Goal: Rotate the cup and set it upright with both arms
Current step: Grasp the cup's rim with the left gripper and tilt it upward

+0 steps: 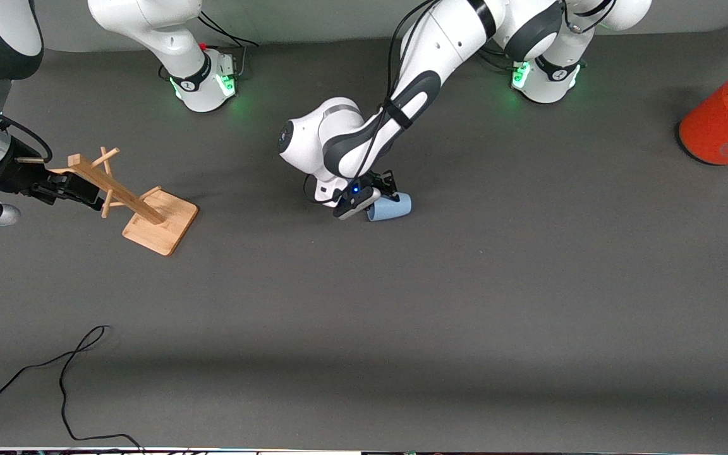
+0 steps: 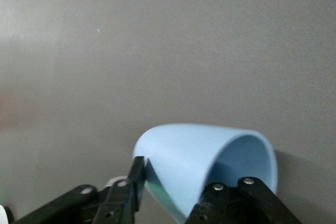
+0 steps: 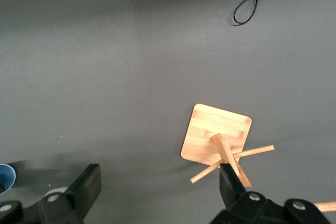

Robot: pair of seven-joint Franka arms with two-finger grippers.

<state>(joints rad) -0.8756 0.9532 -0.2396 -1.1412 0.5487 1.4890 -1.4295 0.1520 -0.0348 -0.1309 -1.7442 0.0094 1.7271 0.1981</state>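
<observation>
My left gripper is holding the cup with the cup's opening (image 2: 239, 158) facing aside, so this gripper should swing back, tip the opening up and stand the cup on its base (image 1: 405, 204).
The pale-blue cup (image 1: 392, 207) lies on its side on the dark table mat, about mid-table. The left arm reaches down from its base, and my left gripper (image 1: 382, 194) is at the cup. In the left wrist view the cup's wall (image 2: 194, 156) sits between the two black fingers (image 2: 137, 174), one of which reaches into its open mouth, the other outside it. My right gripper (image 1: 76, 186) is open and empty, held up over the wooden rack at the right arm's end of the table. The cup also shows in the right wrist view (image 3: 160, 177), where the cup's edge (image 3: 6, 177) is just visible.
A wooden peg rack (image 1: 149, 212) on a square base stands toward the right arm's end. A large orange-red can (image 1: 727, 123) with a grey lid stands at the left arm's end. A black cable (image 1: 67, 373) lies near the table's front edge.
</observation>
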